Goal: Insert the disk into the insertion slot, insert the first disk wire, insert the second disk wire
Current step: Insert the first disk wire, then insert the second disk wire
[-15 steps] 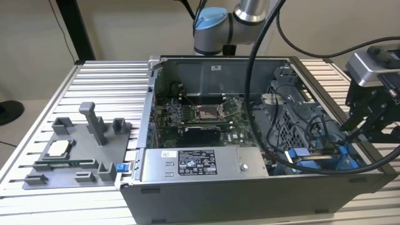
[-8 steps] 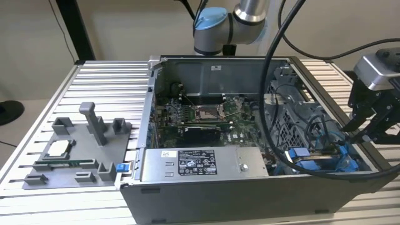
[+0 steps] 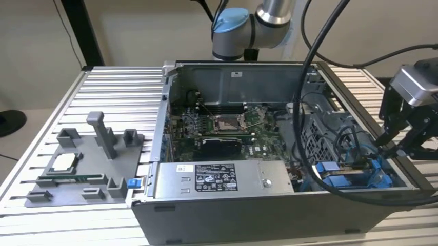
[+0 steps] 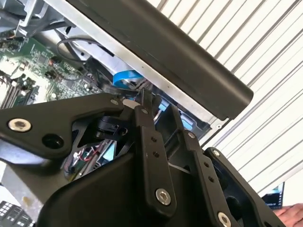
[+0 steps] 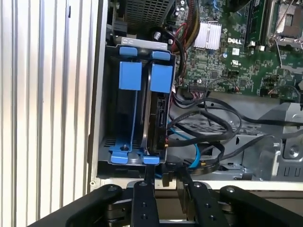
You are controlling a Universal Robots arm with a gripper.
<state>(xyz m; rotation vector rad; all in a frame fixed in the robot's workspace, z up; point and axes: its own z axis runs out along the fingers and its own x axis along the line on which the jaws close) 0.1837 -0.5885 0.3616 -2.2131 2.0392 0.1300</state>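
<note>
The black disk wire (image 5: pixel 204 167) sits in slack loops (image 5: pixel 228 126) next to the bay, so I expect the wire to stay slack and bend when I carry its end.
The insertion slot (image 5: pixel 128 118) is a grey metal bay with blue rails and tabs in the case corner, also seen in the exterior view (image 3: pixel 350 173). The disk (image 5: pixel 158 116) stands on edge inside it, beside an empty blue-railed place. At the disk's end, black wires (image 5: pixel 208 120) and a blue wire (image 5: pixel 191 144) curl on the case floor. My gripper (image 5: pixel 166 178) hovers at the bay's end by the case wall, its black fingers (image 5: pixel 144 189) apart. It is also seen above the bay (image 3: pixel 398 144) and in the second wrist view (image 4: pixel 158 104).
The open computer case (image 3: pixel 274 215) sits on a ribbed aluminium table (image 3: pixel 116 87). A grey labelled power-supply box (image 3: pixel 219 179) lies along its front, with the green motherboard (image 3: pixel 226 128) behind. A grey fixture tray (image 3: pixel 82 169) stands at the exterior view's left. Someone's hand (image 4: pixel 289 215) shows at a picture edge.
</note>
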